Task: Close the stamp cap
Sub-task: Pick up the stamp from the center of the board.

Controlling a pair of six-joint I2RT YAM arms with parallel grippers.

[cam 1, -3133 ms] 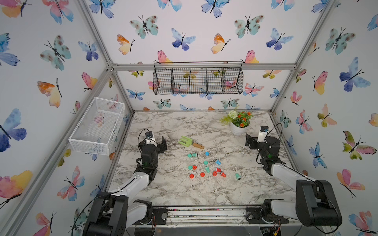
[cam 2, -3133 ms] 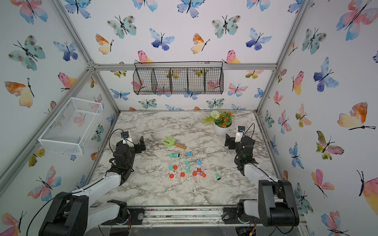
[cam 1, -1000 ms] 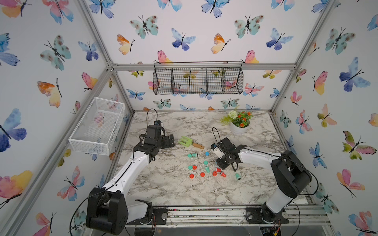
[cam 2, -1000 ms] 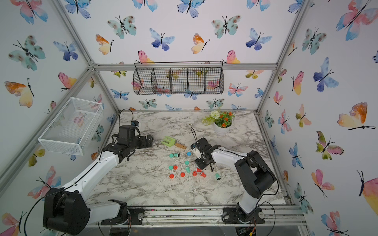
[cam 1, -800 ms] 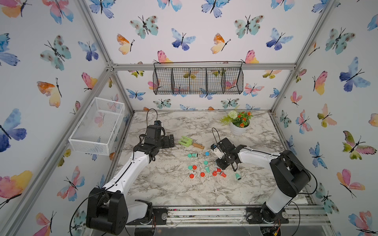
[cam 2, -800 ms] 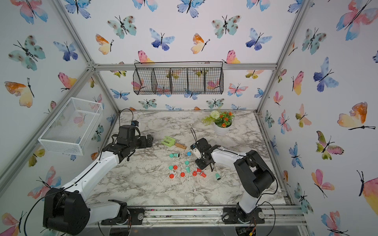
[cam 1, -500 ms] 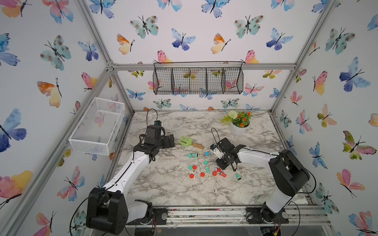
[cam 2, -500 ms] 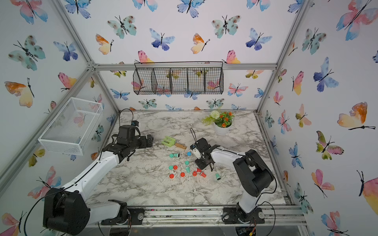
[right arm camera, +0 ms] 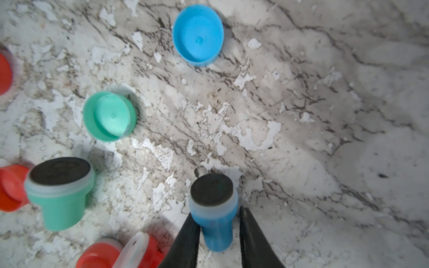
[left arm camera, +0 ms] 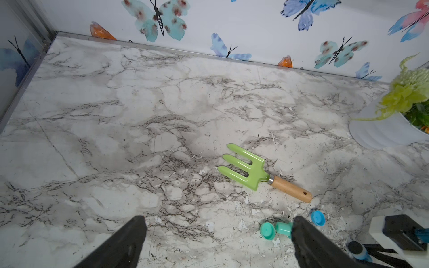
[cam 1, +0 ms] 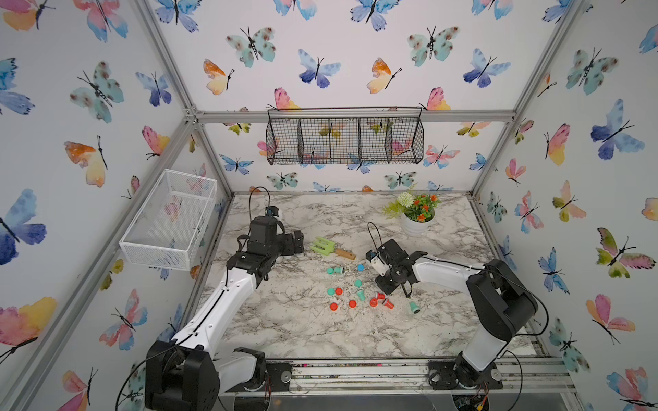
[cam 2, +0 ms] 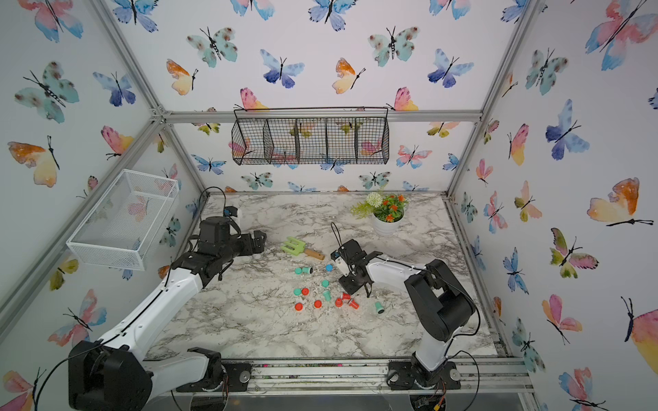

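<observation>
My left gripper should keep approaching until it closes where my right gripper's fingers, on either side of the blue stamp's body (right arm camera: 218,235), leave its dark pad end (right arm camera: 212,189) free.
A blue stamp (right arm camera: 214,220) stands with its dark pad up between the jaws of my right gripper (right arm camera: 217,213). One finger touches its body and a thin gap shows at the other finger, so the jaws are still slightly open. Its blue cap (right arm camera: 197,39) lies open side up on the marble, a short way beyond the stamp. In both top views the right gripper (cam 1: 391,290) hides the stamp, and the blue cap (cam 1: 360,267) lies just left of it. My left gripper (left arm camera: 218,222) hovers open and empty near the table's left side (cam 1: 298,242).
A green stamp (right arm camera: 60,192), a green cap (right arm camera: 109,116) and red stamps and caps (cam 1: 379,300) crowd close beside the blue stamp. An uncapped teal stamp (cam 1: 335,270), its cap beside it, lies near a green garden fork (cam 1: 333,249). A flowerpot (cam 1: 414,220) stands at the back right.
Three seconds ago both arms were drawn back; they have since reached out over the table. In the last second the right jaws have narrowed around the blue stamp. The left arm has moved a little.
</observation>
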